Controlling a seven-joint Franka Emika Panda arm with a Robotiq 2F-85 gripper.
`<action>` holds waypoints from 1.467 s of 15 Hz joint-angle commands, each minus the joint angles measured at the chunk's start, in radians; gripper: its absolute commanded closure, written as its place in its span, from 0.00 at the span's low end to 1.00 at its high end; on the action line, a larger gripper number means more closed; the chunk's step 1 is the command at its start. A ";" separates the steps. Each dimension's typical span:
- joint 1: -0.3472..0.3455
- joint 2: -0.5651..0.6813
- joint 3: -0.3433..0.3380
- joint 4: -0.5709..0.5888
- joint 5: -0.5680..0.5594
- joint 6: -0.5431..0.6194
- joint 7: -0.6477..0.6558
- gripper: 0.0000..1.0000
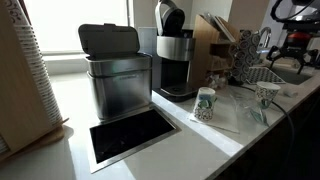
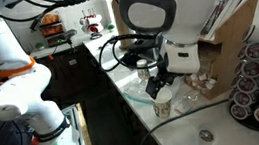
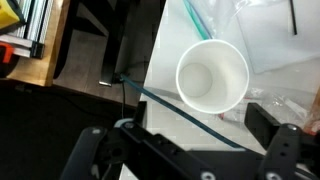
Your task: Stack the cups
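I should back toward the pods, tilt and come in low at the cup's side (image 2: 164,109), because the speckled cup (image 3: 212,76) stands ahead of my gripper's fingers and they point steeply down.
Two small white cups with dark swirl patterns stand on the counter in an exterior view, one (image 1: 204,103) near the coffee maker and another (image 1: 267,95) further right. In an exterior view my gripper (image 2: 159,83) hangs just above a cup (image 2: 162,106). The wrist view looks down into that cup (image 3: 212,76), which is upright and empty. It sits just beyond my gripper (image 3: 176,120), whose fingers (image 3: 264,125) are spread wide with nothing between them.
A coffee maker (image 1: 172,55) and a steel bin (image 1: 115,75) stand at the back. A tall column of cups (image 1: 38,75) is at one side. A rack of coffee pods (image 2: 257,81) stands close to the arm. A clear plastic bag (image 1: 235,112) lies beside the cups.
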 commanded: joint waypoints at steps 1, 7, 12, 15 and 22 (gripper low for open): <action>0.021 0.018 -0.026 0.013 0.005 -0.009 0.000 0.00; 0.014 0.059 -0.038 0.068 0.073 -0.114 0.036 0.00; -0.014 0.158 -0.080 0.151 0.178 -0.304 0.002 0.00; -0.033 0.222 -0.098 0.203 0.205 -0.358 -0.047 0.00; -0.061 0.330 -0.105 0.282 0.197 -0.355 -0.167 0.00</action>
